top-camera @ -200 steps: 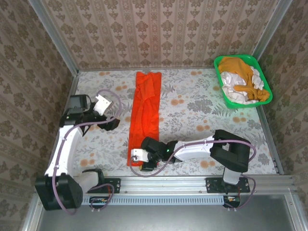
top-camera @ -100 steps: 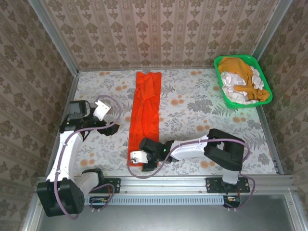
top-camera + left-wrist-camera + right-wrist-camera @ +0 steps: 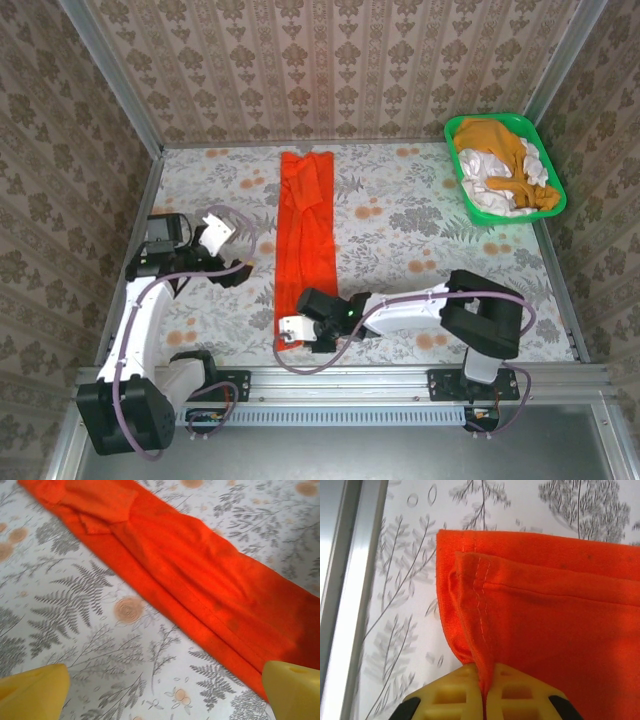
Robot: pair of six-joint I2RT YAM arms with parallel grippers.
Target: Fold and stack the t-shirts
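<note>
The red-orange t-shirt's hem is held by my right gripper midway across the straight strip, so it should keep folding the hem forward until it nears the folded sleeve.
A bright red-orange t-shirt lies folded into a long narrow strip down the middle of the table. My right gripper is at its near end, shut on the hemmed corner, which is pinched between the yellow fingers. My left gripper hangs open left of the strip, nothing between its yellow fingertips; the red-orange t-shirt runs diagonally ahead of it. A mustard t-shirt and white t-shirts are heaped in the basket.
The green plastic basket stands at the far right corner. A metal rail runs along the near edge, close to the right gripper. Patterned walls enclose the table on three sides.
The near end of the red-orange strip has shifted right with my right gripper, straightening the strip. My left gripper has moved nearer and toward the shirt.
</note>
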